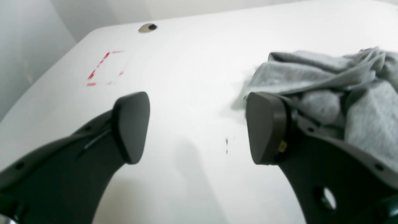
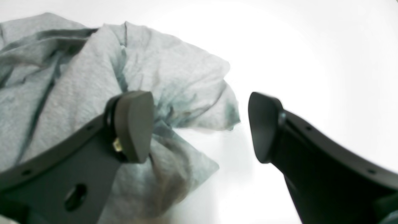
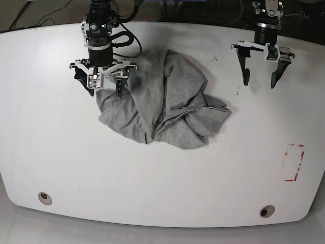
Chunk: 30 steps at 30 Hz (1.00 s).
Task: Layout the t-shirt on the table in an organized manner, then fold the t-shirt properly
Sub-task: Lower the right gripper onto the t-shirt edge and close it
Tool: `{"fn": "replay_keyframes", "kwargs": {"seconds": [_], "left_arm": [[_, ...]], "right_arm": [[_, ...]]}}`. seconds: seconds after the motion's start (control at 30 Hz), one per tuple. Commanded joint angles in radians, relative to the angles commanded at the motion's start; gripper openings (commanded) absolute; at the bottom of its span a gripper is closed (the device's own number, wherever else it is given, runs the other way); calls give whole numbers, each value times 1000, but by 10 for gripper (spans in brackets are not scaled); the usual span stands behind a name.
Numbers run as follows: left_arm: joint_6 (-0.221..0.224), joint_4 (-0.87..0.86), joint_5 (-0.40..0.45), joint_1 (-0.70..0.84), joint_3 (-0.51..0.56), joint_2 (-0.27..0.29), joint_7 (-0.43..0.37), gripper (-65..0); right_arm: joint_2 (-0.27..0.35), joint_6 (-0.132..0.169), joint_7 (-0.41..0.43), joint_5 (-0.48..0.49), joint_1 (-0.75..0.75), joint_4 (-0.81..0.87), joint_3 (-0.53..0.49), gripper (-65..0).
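Loose folds [image 3: 189, 111] lie over each other across the grey t-shirt heap [image 3: 152, 96], so the t-shirt will spread out into a wide sheet when I lift it with both grippers.
The grey t-shirt [image 3: 167, 101] lies crumpled in a heap on the middle of the white table [image 3: 61, 152]. My right gripper [image 3: 105, 91] hangs open at the heap's back-left corner. In the right wrist view the right gripper [image 2: 199, 127] has one finger over the t-shirt [image 2: 77, 77] and the other over bare table, with nothing held. My left gripper [image 3: 260, 82] stands open above bare table to the right of the shirt. Its wrist view shows the left gripper [image 1: 199, 127] empty, the t-shirt [image 1: 326, 81] bunched behind its right finger.
A red dashed rectangle [image 3: 294, 162] marks the table near its right edge, also visible as the red mark [image 1: 104, 68]. Round grommets [image 3: 44, 197] [image 3: 267, 211] sit near the front edge. Small dark specks [image 3: 237, 93] lie under the left arm. Cables [image 3: 127, 15] run behind the right arm.
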Motion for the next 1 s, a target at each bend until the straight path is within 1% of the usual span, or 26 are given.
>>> {"fn": "replay_keyframes", "kwargs": {"seconds": [0.1,0.2,0.3,0.47,0.6,0.77,0.9,1.0], "left_arm": [[0,0,0,3,0,0,0,-206],[0,0,0,5,0,0,0,-206],[0,0,0,5,3,3,0,-206],[0,0,0,5,3,17,0,-202],[0,0,0,5,3,17,0,-202],[0,2,0,5,3,17,0,-202],[0,2,0,5,3,17,0,-201],[0,2,0,5,3,17,0,-201]], "right_arm": [[-3,0,-32,8,14,0,2,-195],[0,0,-32,75,17,0,11,-195],[2,0,-44,132,51,-2,61,-195],[3,6,-109,190,109,-34,146,-195],[6,8,-135,230,138,-63,186,-195],[49,8,-189,310,173,-109,209,-195],[77,8,-195,400,183,-152,209,-195],[89,8,-195,451,187,-192,209,-195]]}}
